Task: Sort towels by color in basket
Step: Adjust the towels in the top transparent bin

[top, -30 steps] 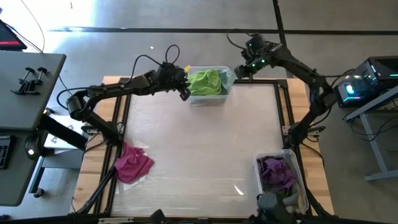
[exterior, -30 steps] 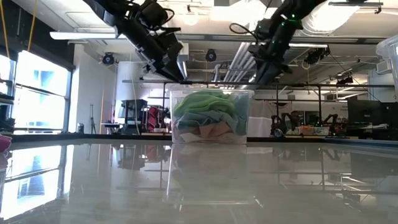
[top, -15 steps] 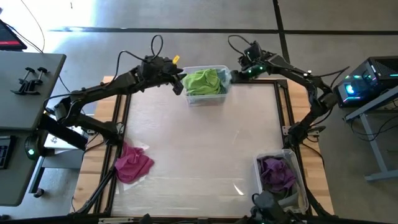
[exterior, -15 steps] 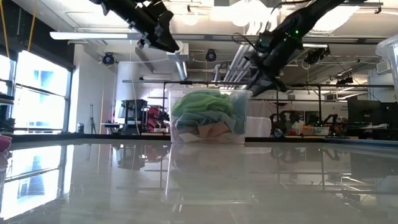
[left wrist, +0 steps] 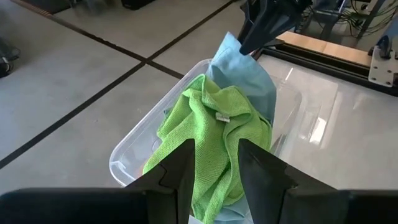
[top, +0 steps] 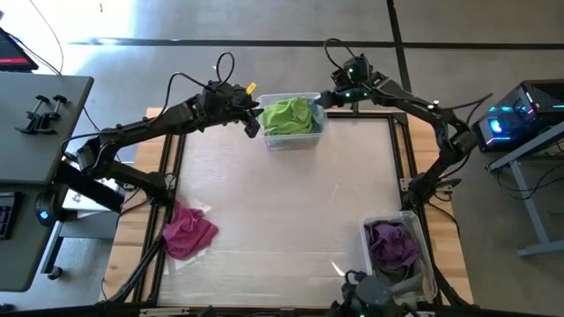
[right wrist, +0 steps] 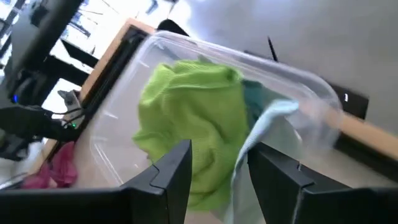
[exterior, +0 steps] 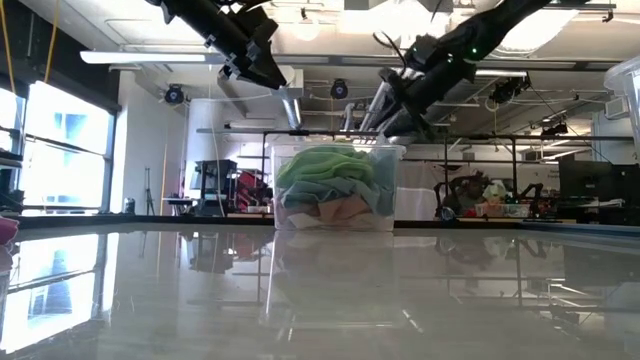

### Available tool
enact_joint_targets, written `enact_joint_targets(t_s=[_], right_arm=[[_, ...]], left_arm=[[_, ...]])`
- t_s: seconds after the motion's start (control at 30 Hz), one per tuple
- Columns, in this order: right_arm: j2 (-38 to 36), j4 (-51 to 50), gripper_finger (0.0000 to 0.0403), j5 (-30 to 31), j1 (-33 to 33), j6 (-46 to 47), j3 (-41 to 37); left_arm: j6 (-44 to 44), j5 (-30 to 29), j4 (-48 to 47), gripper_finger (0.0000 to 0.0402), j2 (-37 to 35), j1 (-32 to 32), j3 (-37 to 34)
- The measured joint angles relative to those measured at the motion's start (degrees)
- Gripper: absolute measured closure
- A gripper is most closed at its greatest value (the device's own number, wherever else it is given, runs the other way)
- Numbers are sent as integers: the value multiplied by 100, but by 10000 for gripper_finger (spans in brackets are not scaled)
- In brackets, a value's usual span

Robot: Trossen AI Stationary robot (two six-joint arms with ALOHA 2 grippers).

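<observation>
The pale teal towel's raised fold [left wrist: 232,57] stands higher than the bin's rim, so the robot's right gripper should push it down into the bin next to the lime green towel.
A clear bin [top: 304,139] stands at the table's far middle. It holds a lime green towel [top: 289,115] on top, a pale teal towel [left wrist: 249,81] at its far right corner and a pale pinkish cloth [exterior: 335,210] underneath. My left gripper [top: 253,122] is open and empty, above the table just left of the bin. My right gripper [top: 327,99] is open above the bin's far right corner. A raised fold of the pale teal towel [right wrist: 249,149] shows between its fingers. A magenta towel [top: 188,232] lies crumpled at the near left. My right gripper slants down at the bin's far right corner from the far right side. The pale teal towel's raised fold [right wrist: 245,158] stands in the gap beside one finger [right wrist: 273,180]. I cannot tell whether the fingers touch it. The rest of the towel lies in the bin.
A second clear bin [top: 425,251] at the near right corner holds a purple towel [top: 391,245] over a grey one [top: 407,278]. The glossy table top [top: 291,211] between the two bins is bare. A dark frame [top: 401,150] runs along the table's sides.
My left gripper has drawn back from the bin's left side toward the table's left edge and gone up. My right gripper has gone toward the table's left edge, in over the bin's far right corner. It dipped toward the rim, then rose a little.
</observation>
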Motion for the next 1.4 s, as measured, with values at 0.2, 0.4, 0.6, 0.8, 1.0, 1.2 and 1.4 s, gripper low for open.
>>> enact_joint_targets(t_s=[0.2, 0.4, 0.6, 0.8, 1.0, 1.2, 1.4], right_arm=[[0, -11, 252, 982, 438, -198, -1], [64, 23, 273, 1404, 824, -210, -1], [182, 124, 324, 1906, 1155, -132, -1], [367, 182, 378, 1853, 1375, -73, -1], [595, 285, 399, 1846, 1442, -172, -1], [686, 333, 395, 1870, 1431, -63, -1], [686, 394, 350, 1608, 1413, -88, -1]], left_arm=[[-2, -4, -2, 294, 0, 2, 0], [5, -9, -2, 294, 0, 4, -4], [214, -16, 21, 294, 36, 4, -4], [148, -15, 26, 294, 107, 1, -11], [-6, 2, 26, 294, 101, -168, -11], [-52, 2, 53, 294, 58, -418, -11], [-50, -11, 50, 294, 57, -463, -11]])
